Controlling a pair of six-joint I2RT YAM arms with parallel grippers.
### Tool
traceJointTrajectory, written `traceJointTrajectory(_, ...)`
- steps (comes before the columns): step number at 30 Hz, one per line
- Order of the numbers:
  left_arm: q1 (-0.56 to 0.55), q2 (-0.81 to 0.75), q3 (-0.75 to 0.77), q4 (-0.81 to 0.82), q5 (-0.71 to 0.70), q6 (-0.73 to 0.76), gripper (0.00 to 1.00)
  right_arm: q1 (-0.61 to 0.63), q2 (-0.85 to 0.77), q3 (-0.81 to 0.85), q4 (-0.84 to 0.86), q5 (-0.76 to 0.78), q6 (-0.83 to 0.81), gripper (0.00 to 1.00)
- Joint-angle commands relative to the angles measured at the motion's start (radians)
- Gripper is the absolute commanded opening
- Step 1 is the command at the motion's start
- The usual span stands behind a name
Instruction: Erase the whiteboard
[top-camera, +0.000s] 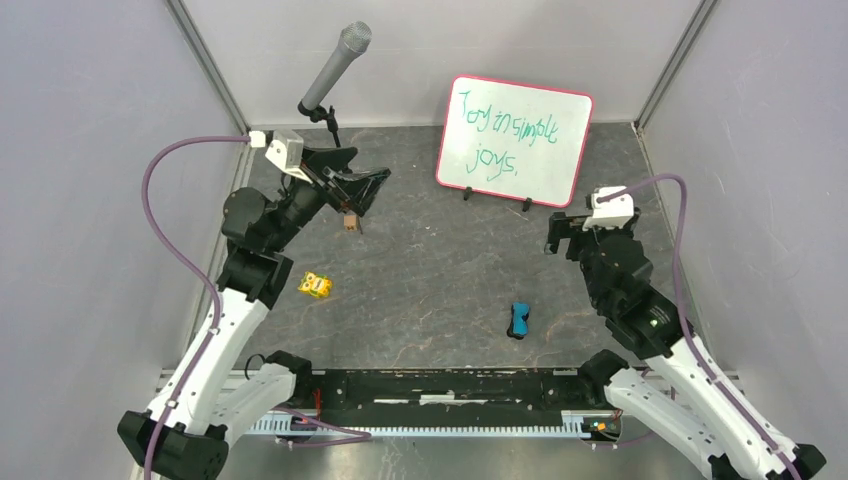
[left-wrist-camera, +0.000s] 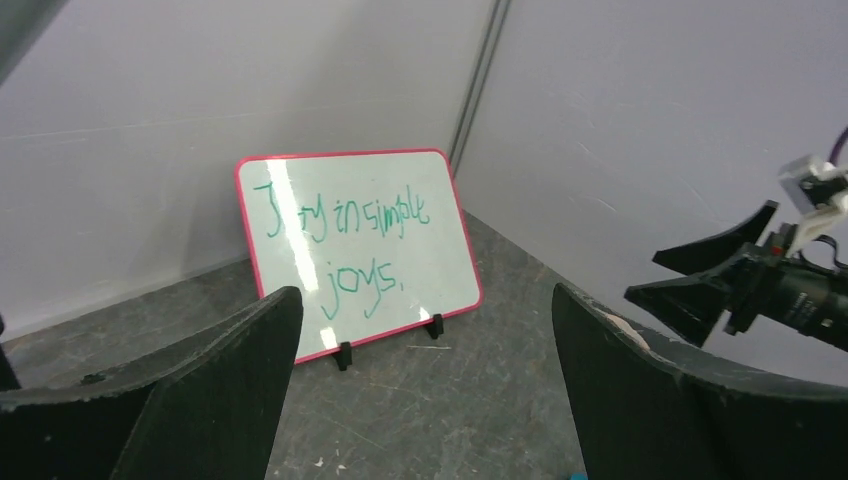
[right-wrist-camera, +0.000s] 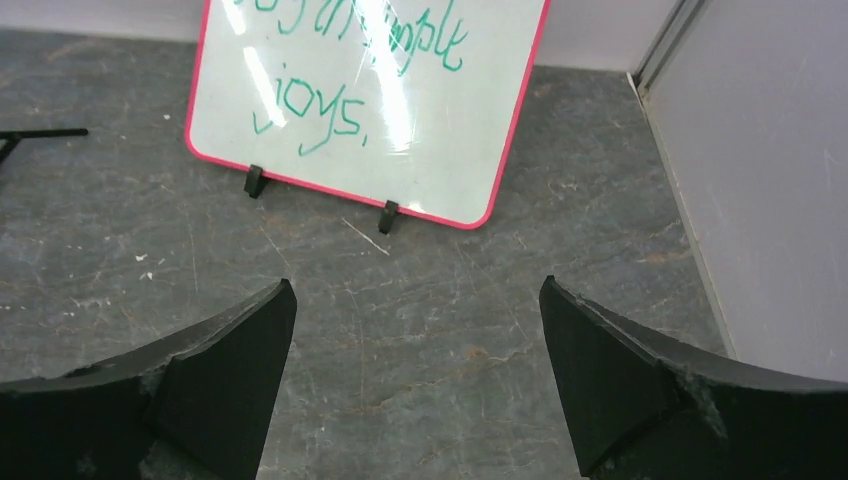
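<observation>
I can see the black foot nearer the microphone (top-camera: 467, 193) jutting free below the whiteboard's frame, so my open right gripper continues toward that foot and closes there.
The whiteboard (top-camera: 515, 140) stands tilted on small black feet at the back of the table, against the rear wall. It has a pink-red frame and green handwriting on its face. It also shows in the left wrist view (left-wrist-camera: 360, 250) and in the right wrist view (right-wrist-camera: 370, 100). My left gripper (top-camera: 370, 168) is open and empty, raised above the table left of the board and pointing toward it (left-wrist-camera: 425, 300). My right gripper (top-camera: 565, 225) is open and empty, just in front of the board's right lower corner (right-wrist-camera: 416, 285).
A small blue block (top-camera: 520, 320) lies on the dark table near the front middle. A yellow block (top-camera: 316, 285) lies at the left. A small brown block (top-camera: 349, 222) sits below my left gripper. A microphone (top-camera: 335, 65) on a stand leans at the back left. Grey walls enclose the table.
</observation>
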Motion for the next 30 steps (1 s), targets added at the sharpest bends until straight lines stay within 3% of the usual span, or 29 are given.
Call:
traceJointTrajectory(1, -0.042, 0.020, 0.034, 0.040, 0.059, 0.001, 1.00, -0.003, 0.062, -0.015, 0.033, 0.022, 0.040, 0.98)
traceJointTrajectory(4, -0.089, 0.044, 0.036, 0.027, 0.042, 0.007, 1.00, -0.003, 0.117, -0.066, 0.124, -0.045, 0.046, 0.98)
traceJointTrajectory(7, -0.151, 0.060, 0.036, 0.012, 0.015, 0.016, 1.00, -0.003, 0.162, -0.206, 0.346, -0.186, 0.042, 0.98)
traceJointTrajectory(11, -0.224, 0.071, 0.056, -0.051, -0.025, 0.063, 1.00, -0.003, 0.292, -0.281, 0.506, -0.208, 0.159, 0.98)
traceJointTrajectory(18, -0.311, 0.070, 0.065, -0.092, -0.093, 0.082, 1.00, -0.003, 0.644, -0.126, 0.565, -0.284, 0.282, 0.98)
traceJointTrajectory(30, -0.350, 0.047, 0.057, -0.090, -0.138, 0.060, 1.00, -0.004, 1.039, 0.195, 0.507, -0.127, 0.476, 0.98)
